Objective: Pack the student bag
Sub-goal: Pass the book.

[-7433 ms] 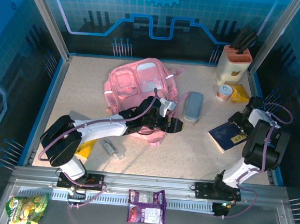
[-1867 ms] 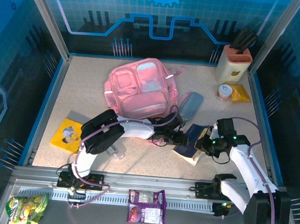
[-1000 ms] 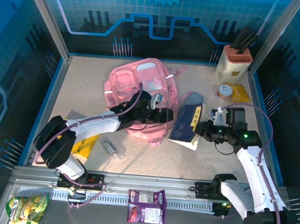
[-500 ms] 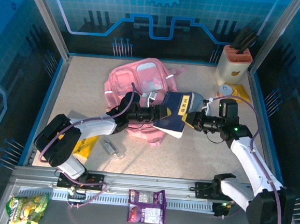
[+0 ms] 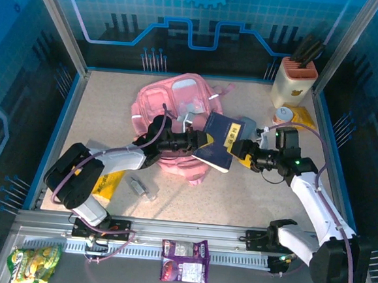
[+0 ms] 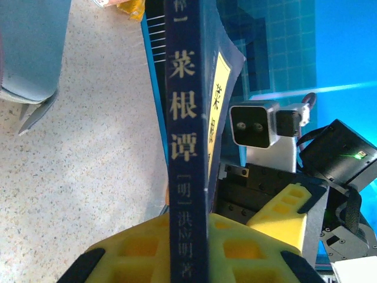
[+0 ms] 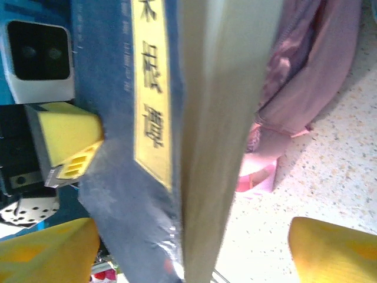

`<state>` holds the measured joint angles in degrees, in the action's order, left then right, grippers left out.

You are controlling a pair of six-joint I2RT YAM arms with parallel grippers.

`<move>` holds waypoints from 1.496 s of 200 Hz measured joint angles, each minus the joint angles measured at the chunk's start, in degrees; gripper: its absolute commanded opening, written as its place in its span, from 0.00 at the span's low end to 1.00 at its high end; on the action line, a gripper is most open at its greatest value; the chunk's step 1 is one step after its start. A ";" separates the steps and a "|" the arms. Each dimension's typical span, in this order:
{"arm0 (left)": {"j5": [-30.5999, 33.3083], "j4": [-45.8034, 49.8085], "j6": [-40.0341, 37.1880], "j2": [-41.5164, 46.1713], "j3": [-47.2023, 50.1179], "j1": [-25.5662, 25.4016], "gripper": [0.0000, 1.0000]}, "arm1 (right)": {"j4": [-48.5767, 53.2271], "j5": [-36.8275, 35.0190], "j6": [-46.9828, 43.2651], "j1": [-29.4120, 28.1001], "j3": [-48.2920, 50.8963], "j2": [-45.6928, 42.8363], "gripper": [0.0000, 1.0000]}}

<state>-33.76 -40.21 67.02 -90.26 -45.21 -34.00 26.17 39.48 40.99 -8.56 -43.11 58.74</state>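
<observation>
The bag's flap (image 5: 173, 103) is down and the book is in my left gripper. My right gripper should take hold of the book's page edge (image 7: 227, 118) before my left gripper lifts the bag's flap.
The pink student bag (image 5: 172, 110) lies slumped at the middle back of the table, and its pink fabric (image 7: 312, 76) also shows in the right wrist view. A dark blue book (image 5: 219, 141) with a yellow title label hangs in the air just right of the bag, between both grippers. My left gripper (image 5: 200, 144) is shut on the book's spine (image 6: 188, 147), with yellow pads (image 6: 135, 247) on both sides. My right gripper (image 5: 243, 149) stands open around the book's page edge (image 7: 224, 118). Its right finger (image 7: 336, 247) is clear of the pages.
A grey pencil case (image 5: 244, 125) lies partly behind the book. A knife block (image 5: 294, 78), a round tin (image 5: 283, 114) and a yellow packet (image 5: 302, 117) stand at the back right. A yellow booklet (image 5: 107, 182) lies front left. Snack packs (image 5: 185, 260) rest on the front rail.
The right arm carried the book up and left toward the bag. The left gripper shut on its spine. The right gripper's fingers have spread.
</observation>
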 measured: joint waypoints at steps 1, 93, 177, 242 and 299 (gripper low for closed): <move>0.00 0.11 0.00 0.04 -0.02 0.00 0.00 | 0.02 0.02 -0.07 0.00 0.00 0.02 0.91; 5.55 9.20 -1.81 8.33 -2.62 -0.02 0.00 | -24.94 11.02 13.57 -2.69 2.12 2.67 0.69; 10.84 20.04 -7.32 12.74 -3.21 -0.02 0.00 | -35.45 13.29 20.96 -2.84 4.24 2.64 0.51; 11.91 22.34 -8.68 12.76 -3.23 -0.04 0.00 | -33.92 10.80 18.97 -5.77 4.44 3.52 0.24; 12.94 25.77 -11.54 13.33 -3.23 -0.68 0.36 | -24.26 8.94 11.65 -5.79 2.32 3.56 0.00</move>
<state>-20.82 -14.44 55.48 -76.93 -48.45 -34.68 1.91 48.42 52.64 -14.35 -40.80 62.30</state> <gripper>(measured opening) 0.257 0.073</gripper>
